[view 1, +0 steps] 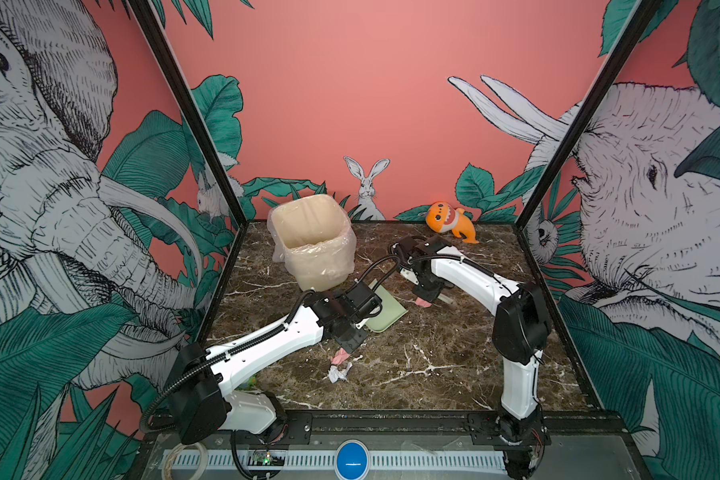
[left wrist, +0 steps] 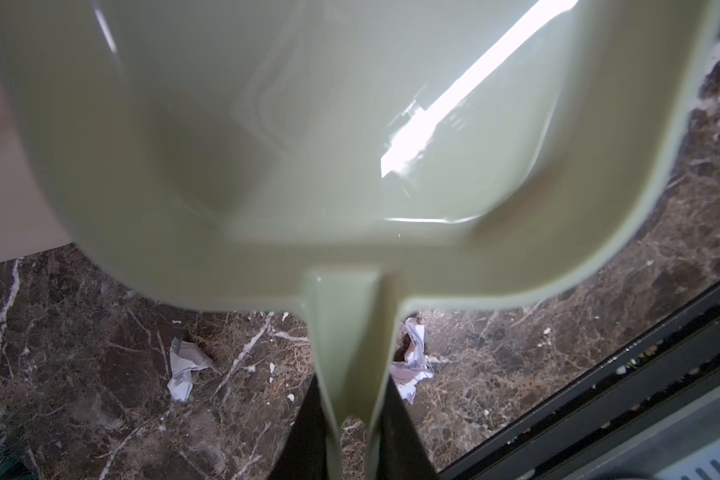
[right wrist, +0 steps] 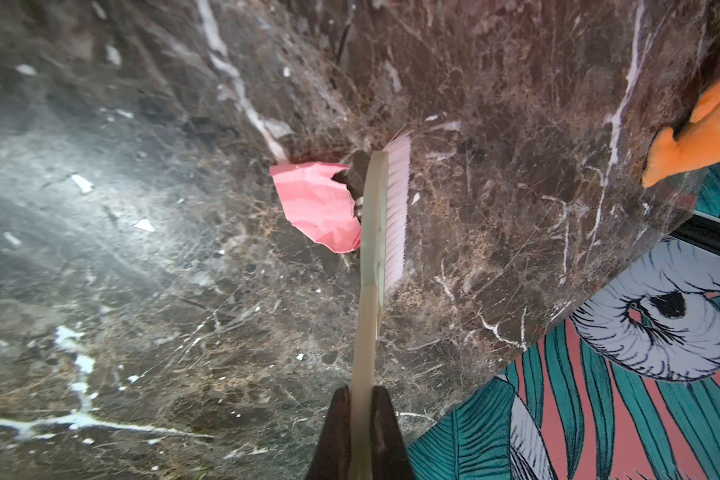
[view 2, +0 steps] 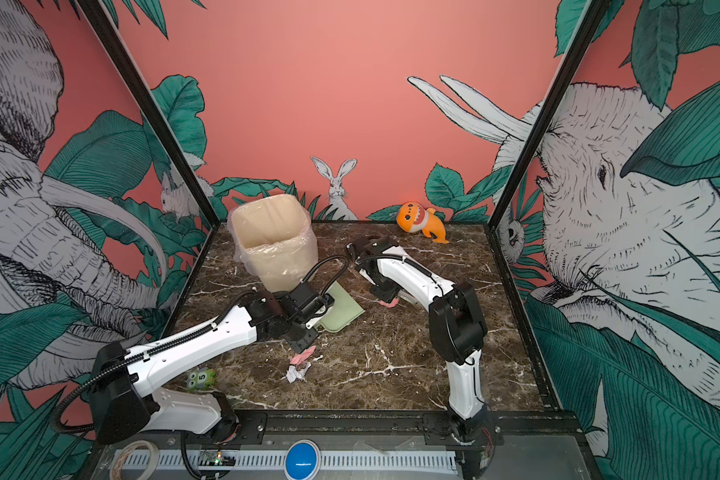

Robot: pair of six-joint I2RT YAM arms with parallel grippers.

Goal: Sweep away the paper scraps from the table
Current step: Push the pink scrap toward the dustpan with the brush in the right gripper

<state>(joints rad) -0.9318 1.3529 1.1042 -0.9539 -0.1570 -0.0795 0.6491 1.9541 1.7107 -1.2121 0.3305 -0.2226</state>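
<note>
My right gripper is holding the brush while the dustpan is short of the pink scrap. My right gripper should push the scrap toward the dustpan with the brush while my left gripper brings the dustpan closer to the scrap.
My left gripper is shut on the handle of the pale green dustpan, which sits beside the foot of the bin; the pan shows nothing inside. My right gripper is shut on the brush handle, and the bristles are beside a pink paper scrap near the table middle. In both top views that scrap lies under the right wrist. A second pink scrap and a white scrap lie below the left wrist. White scraps show under the pan.
A beige bin lined with clear plastic stands at the back left. An orange plush shark lies at the back edge. A small green toy sits by the left arm's base. A black frame edges the table.
</note>
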